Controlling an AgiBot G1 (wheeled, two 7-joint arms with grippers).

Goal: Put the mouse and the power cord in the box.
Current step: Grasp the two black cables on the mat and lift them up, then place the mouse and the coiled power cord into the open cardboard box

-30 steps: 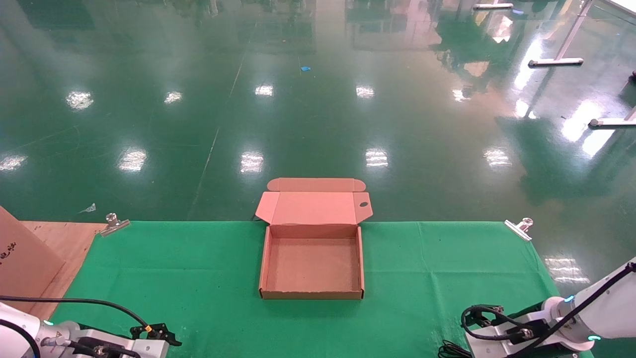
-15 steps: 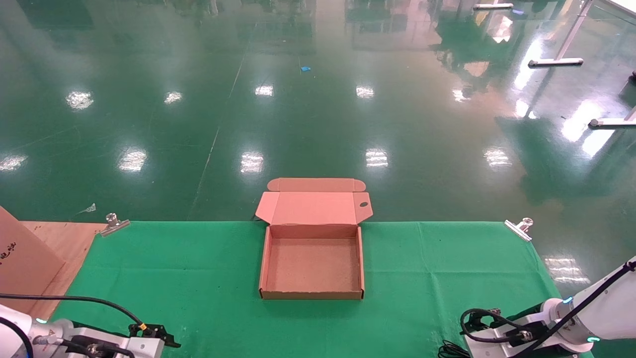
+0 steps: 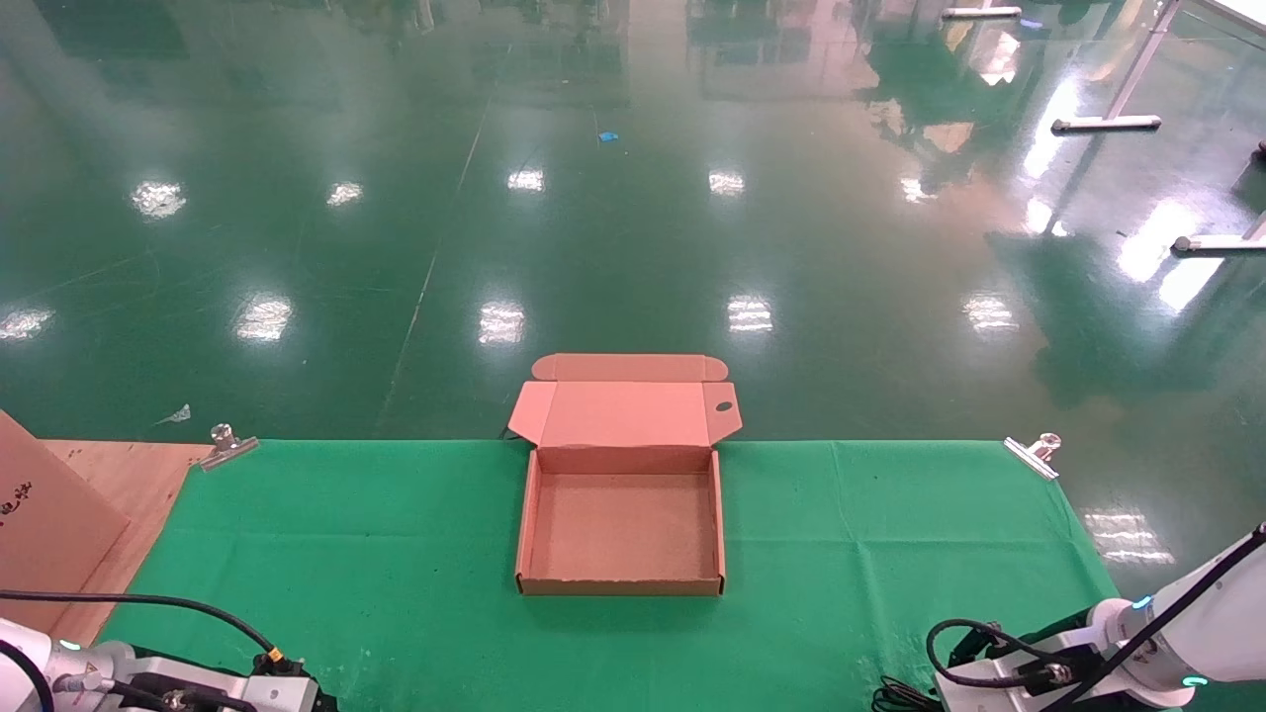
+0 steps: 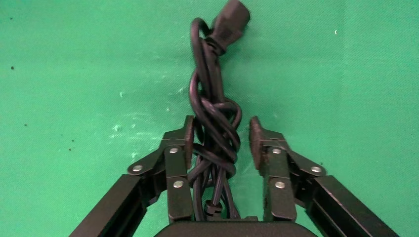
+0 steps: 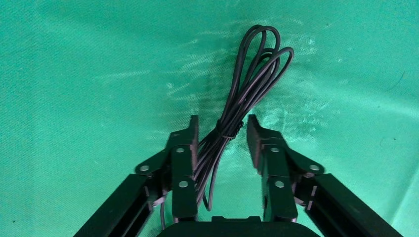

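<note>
My gripper will make the mouse hang from a loose piece of wire (image 5: 162, 216) when it lifts the tied bundle of wire (image 5: 229, 129), because that piece trails from the bundle.
The brown cardboard box (image 3: 716, 514) lies open and empty mid-table, its lid (image 3: 623, 410) folded back. In the left wrist view the coiled black power cord (image 4: 213, 103) lies on the green cloth, plug (image 4: 231, 22) pointing away. My left gripper (image 4: 221, 136) is open and straddles the coil, with a gap at one pad. In the right wrist view my right gripper (image 5: 222, 133) is open around the mouse's tied bundle of thin black wire (image 5: 249, 74). The mouse body is out of view. A bit of that wire (image 3: 895, 697) shows in the head view.
The green cloth (image 3: 396, 534) covers the table, held by metal clips (image 3: 227, 442) (image 3: 1034, 453) at the far corners. A wooden board with a leaning cardboard sheet (image 3: 49, 514) sits at the left. My left arm (image 3: 148, 682) and right arm (image 3: 1147, 643) are at the near edge.
Both arms have sunk toward the near edge of the head view. The left gripper's black tip has dropped lower in that view. The box has not moved.
</note>
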